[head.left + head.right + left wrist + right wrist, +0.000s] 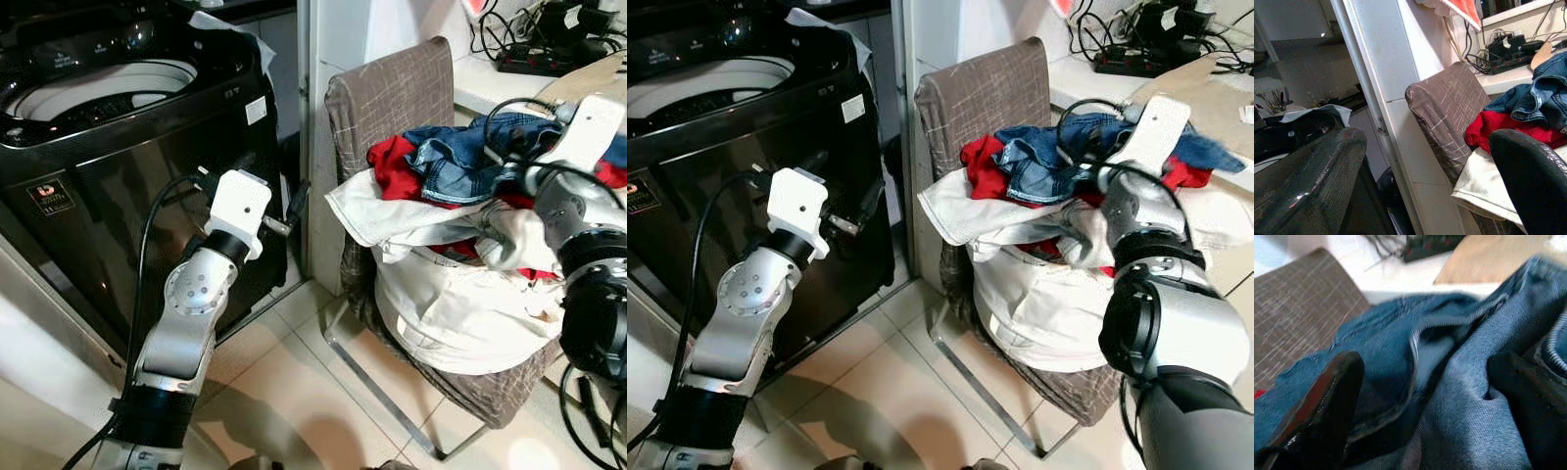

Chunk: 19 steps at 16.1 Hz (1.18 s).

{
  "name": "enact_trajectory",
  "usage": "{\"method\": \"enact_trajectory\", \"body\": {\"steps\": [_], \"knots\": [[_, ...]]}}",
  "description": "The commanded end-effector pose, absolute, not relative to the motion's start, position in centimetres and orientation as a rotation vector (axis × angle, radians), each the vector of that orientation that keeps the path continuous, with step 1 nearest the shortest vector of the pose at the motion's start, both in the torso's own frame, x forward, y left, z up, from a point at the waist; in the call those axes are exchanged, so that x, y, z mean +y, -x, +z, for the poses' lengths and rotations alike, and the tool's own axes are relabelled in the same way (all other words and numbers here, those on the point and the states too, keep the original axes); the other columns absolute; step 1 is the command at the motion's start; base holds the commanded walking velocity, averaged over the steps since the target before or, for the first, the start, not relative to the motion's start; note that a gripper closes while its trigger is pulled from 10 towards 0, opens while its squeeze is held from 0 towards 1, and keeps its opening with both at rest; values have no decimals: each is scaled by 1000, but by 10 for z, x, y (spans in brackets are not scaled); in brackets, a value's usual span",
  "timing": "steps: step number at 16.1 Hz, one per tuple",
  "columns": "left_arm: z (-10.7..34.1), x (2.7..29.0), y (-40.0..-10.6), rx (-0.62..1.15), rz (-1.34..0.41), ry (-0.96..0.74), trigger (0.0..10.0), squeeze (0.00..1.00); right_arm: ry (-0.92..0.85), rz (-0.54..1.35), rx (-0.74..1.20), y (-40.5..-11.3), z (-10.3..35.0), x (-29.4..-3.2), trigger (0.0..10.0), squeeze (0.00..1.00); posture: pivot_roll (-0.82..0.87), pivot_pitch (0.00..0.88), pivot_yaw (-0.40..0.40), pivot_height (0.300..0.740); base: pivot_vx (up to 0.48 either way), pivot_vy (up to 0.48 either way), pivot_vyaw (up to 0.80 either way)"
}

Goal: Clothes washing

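My gripper will lift the blue jeans (456, 164), which lie loosely over the red garment (393, 168), so the jeans should come away alone and leave the garment on the chair.
A heap of clothes lies on a brown fabric chair (392, 98): blue jeans (456, 157) on top, a red garment (392, 166) under them and white garments (460, 304) below. My right gripper (1425, 382) is open, its black fingers (1317, 416) pressed into the jeans with denim folds between them. To the left stands a black top-loading washing machine (98, 206), its white drum opening (98, 88) uncovered. My left gripper (1425, 142) is held up before the washer's front and points at the chair, open and holding nothing.
A white door post (333, 147) stands between washer and chair. Behind the chair a counter (490, 88) carries a power strip (539, 61) and tangled cables. The chair's metal leg frame (382, 392) runs across the tiled floor (284, 372).
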<state>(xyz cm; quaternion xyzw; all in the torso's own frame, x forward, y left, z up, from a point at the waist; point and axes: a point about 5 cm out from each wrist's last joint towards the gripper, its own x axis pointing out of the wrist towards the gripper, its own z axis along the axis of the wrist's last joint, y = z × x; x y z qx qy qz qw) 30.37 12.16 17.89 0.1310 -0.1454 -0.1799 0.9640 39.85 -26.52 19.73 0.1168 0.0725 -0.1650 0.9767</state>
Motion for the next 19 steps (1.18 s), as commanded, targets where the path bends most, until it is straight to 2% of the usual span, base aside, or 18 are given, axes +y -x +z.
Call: {"method": "enact_trajectory", "body": {"steps": [1,2,12,18,19], "knots": [[181,126,-302,-295,-348,-264,10000,0,-307,-322,229,-396,177,-258,6824,0,66,20,-2,740,0,0,0],[181,125,-301,-291,-352,-266,10000,0,-337,-332,257,-393,168,-258,0,0,65,14,-1,740,0,0,0],[179,116,-302,-274,-399,-252,10000,0,-404,-339,318,-384,141,-252,0,0,20,27,16,740,0,0,0],[182,111,-307,-280,-416,-243,10000,0,-350,-377,263,-384,148,-260,0,0,-1,28,23,740,0,0,0],[181,108,-307,-281,-421,-241,10000,0,-292,-364,249,-386,150,-258,0,0,-4,29,24,740,0,0,0]]}}
